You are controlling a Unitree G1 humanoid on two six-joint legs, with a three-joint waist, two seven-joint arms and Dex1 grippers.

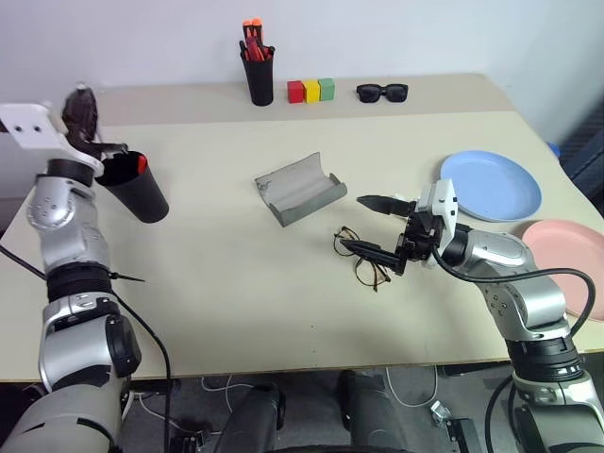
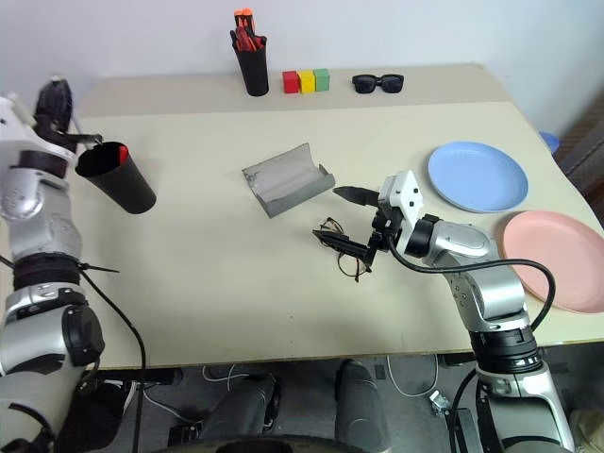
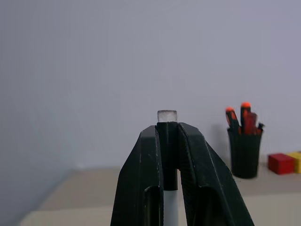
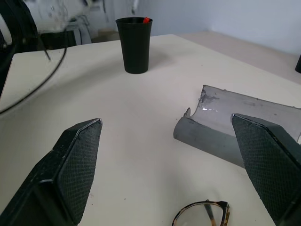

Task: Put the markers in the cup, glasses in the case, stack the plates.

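Note:
The far flap of the grey case [image 1: 298,175] is spread out from the case's curved front [image 1: 313,200], so the flap will swing up next to the glasses when I push.
My left gripper [image 3: 168,128] is shut on a marker [image 3: 167,116] with a black cap and white barrel, held up above the black cup [image 1: 134,192] at the table's far left. A red-capped marker [image 1: 142,163] stands inside the cup. My right gripper [image 1: 357,225] is open, its fingers level just above the tortoiseshell-framed glasses [image 1: 363,260], which lie on the table. The grey case [image 1: 300,189] lies open just beyond them. The light blue plate [image 1: 491,184] and the pink plate [image 1: 571,255] lie side by side at the right.
A black pen holder with orange-red pens [image 1: 257,66], three coloured blocks [image 1: 311,91] and black sunglasses [image 1: 381,92] line the back of the table. The pink plate sits close to the table's right edge.

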